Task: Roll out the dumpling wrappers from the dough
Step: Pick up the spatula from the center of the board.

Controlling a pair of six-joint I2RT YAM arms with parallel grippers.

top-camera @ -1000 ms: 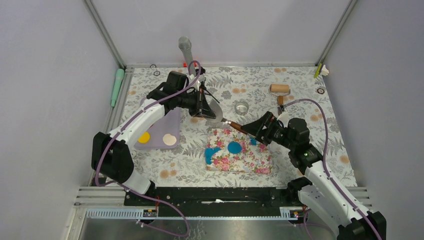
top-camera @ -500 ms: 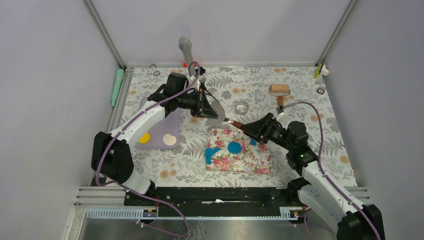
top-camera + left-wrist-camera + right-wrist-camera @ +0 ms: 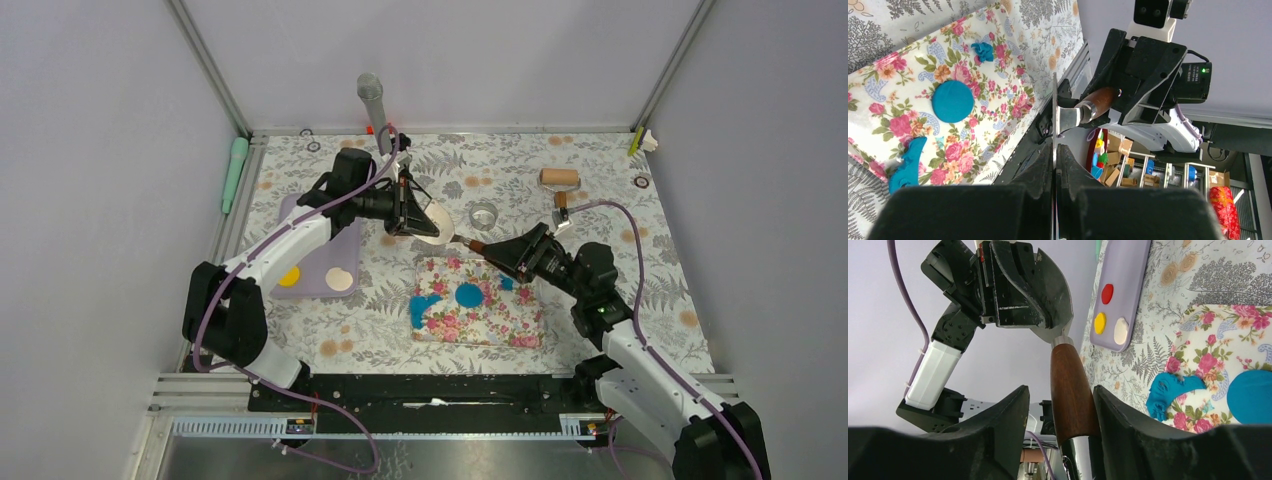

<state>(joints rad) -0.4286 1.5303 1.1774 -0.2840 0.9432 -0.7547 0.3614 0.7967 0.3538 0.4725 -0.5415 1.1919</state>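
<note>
My right gripper has the scraper's handle point(image 3: 1071, 390) at a slant between its fingers. Next, I straighten my right gripper along it point(image 3: 1078, 420) and close before my left gripper lets go of the scraper's blade.
A round blue dumpling wrapper point(image 3: 469, 295) lies on the floral pink mat point(image 3: 480, 325); it also shows in the left wrist view point(image 3: 952, 100) and the right wrist view point(image 3: 1250, 397). A ragged blue dough scrap point(image 3: 425, 308) lies at the mat's left, and a small scrap point(image 3: 507, 283) at its right. My left gripper point(image 3: 412, 210) is shut on the thin metal blade point(image 3: 1054, 115) of a scraper held in the air. My right gripper point(image 3: 497, 254) is open around the scraper's brown wooden handle point(image 3: 1070, 390). The handle touches one finger, with a gap to the other.
A wooden roller point(image 3: 559, 178) lies at the back right. A clear ring cutter point(image 3: 483, 215) stands behind the mat. A purple tray point(image 3: 320, 265) with small coloured discs sits at the left. A green tool point(image 3: 234, 172) lies by the left wall, and a grey cylinder point(image 3: 371, 98) stands at the back.
My right gripper has moved left and back, further up along the scraper's handle. My left gripper, with the blade, has shifted slightly right.
</note>
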